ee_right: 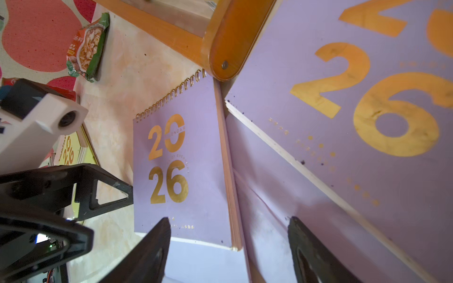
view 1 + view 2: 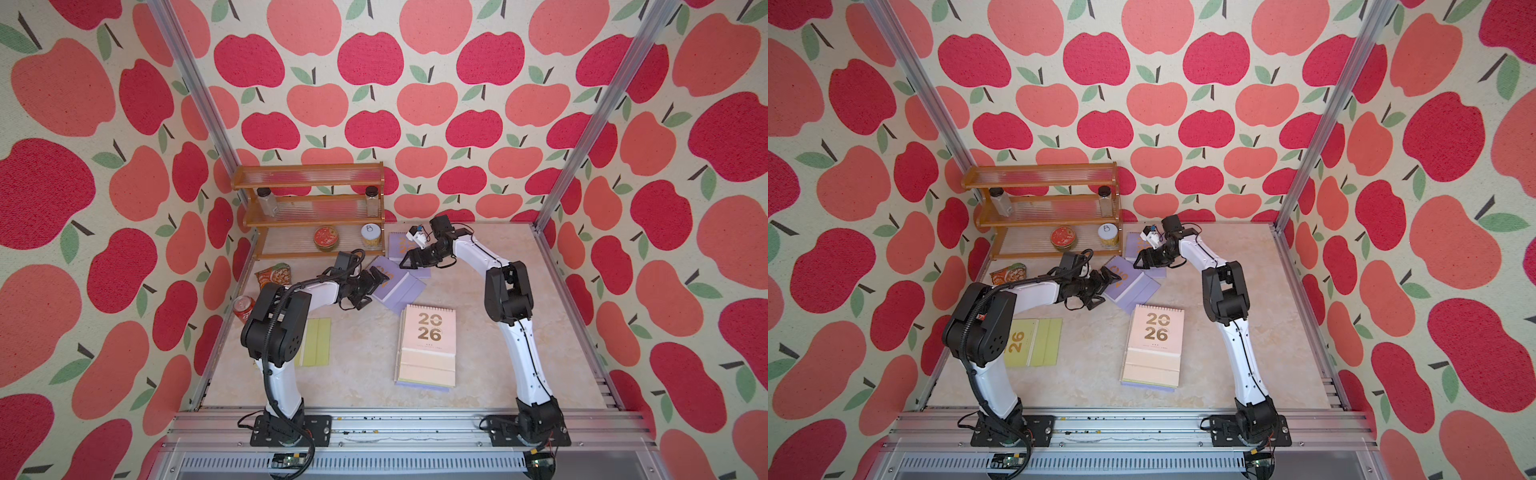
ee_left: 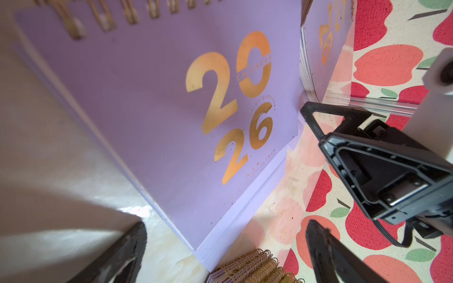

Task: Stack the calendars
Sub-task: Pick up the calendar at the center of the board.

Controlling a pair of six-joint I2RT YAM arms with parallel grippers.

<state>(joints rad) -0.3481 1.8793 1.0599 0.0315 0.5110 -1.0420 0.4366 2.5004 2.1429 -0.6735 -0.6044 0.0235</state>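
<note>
The tilted lilac calendar's side edge (image 1: 228, 177) is in line between my right gripper's open fingers. It should keep moving toward that calendar's nearest corner (image 1: 236, 245) and close there.
Two lilac calendars lie at the back of the table. One lilac calendar (image 2: 401, 289) (image 3: 171, 110) (image 1: 181, 171) lies tilted, and my left gripper (image 2: 374, 289) (image 3: 224, 235) is open at its left edge with nothing between its fingers. The other lilac calendar (image 2: 397, 245) (image 1: 367, 98) sits by the shelf. Over the meeting edges of the two hangs my right gripper (image 2: 409, 261) (image 1: 229, 232), open and gripping nothing. A pink calendar (image 2: 428, 340) tops a small pile at the centre. A yellow-green calendar (image 2: 1034, 340) lies at the left, partly under my left arm.
A wooden shelf (image 2: 311, 208) with jars and a tin stands at the back left, its leg (image 1: 225, 49) touching the far lilac calendar. A snack packet (image 2: 274, 276) and a red can (image 2: 243, 307) sit along the left wall. Gold spiral bindings (image 3: 255, 267) show below my left fingers.
</note>
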